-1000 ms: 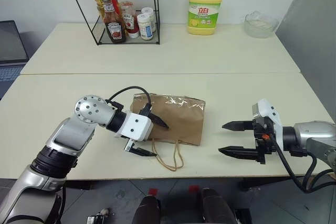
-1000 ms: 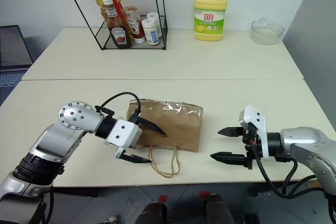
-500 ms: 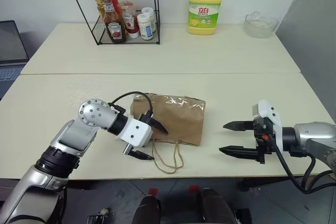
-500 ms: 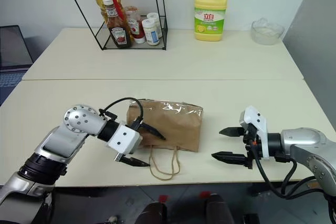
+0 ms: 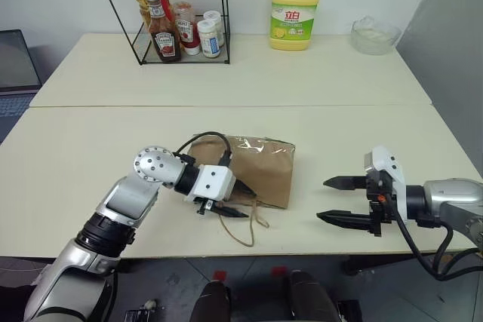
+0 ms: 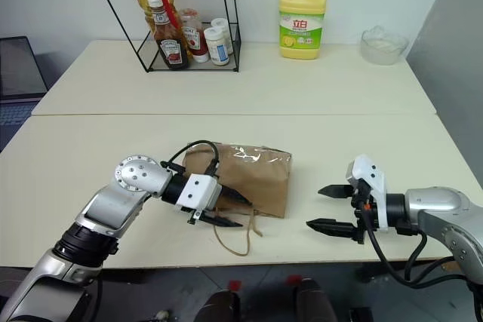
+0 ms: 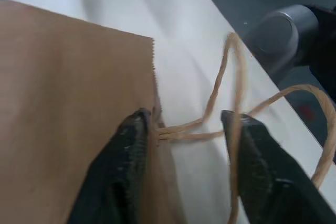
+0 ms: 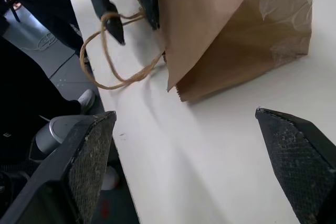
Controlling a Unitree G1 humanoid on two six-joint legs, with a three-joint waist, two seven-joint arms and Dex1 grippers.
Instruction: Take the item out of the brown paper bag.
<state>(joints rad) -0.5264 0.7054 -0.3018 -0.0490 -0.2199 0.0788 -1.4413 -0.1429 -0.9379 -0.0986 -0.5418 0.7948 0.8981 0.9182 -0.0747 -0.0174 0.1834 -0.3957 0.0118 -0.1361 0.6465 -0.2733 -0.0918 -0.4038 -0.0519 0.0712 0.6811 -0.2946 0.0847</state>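
The brown paper bag's folded side (image 8: 239,51) is bulging apart, so the bag's opening (image 5: 270,205) will open wide when I pull on the lower cord handle.
The brown paper bag (image 5: 260,167) lies flat on the near table, its tan cord handles (image 5: 243,230) looped toward the front edge. The item is hidden inside it. My left gripper (image 5: 240,200) is at the bag's front edge where the handles join. In the left wrist view one finger (image 7: 128,150) rests against the paper edge and the cord (image 7: 220,93) crosses the narrow gap to the other finger; the jaws are still apart. My right gripper (image 5: 336,201) hovers wide open to the right of the bag, empty, pointing at it.
A wire rack (image 5: 181,35) holding sauce and oil bottles stands at the back left. A yellow detergent jug (image 5: 294,9) and a glass bowl (image 5: 375,34) are at the back. A laptop (image 5: 15,62) is at the far left. The table's front edge runs just below the handles.
My left gripper has slid right along the bag's front edge to the handle cords, and its fingers have narrowed from wide open. The right gripper has stayed put.
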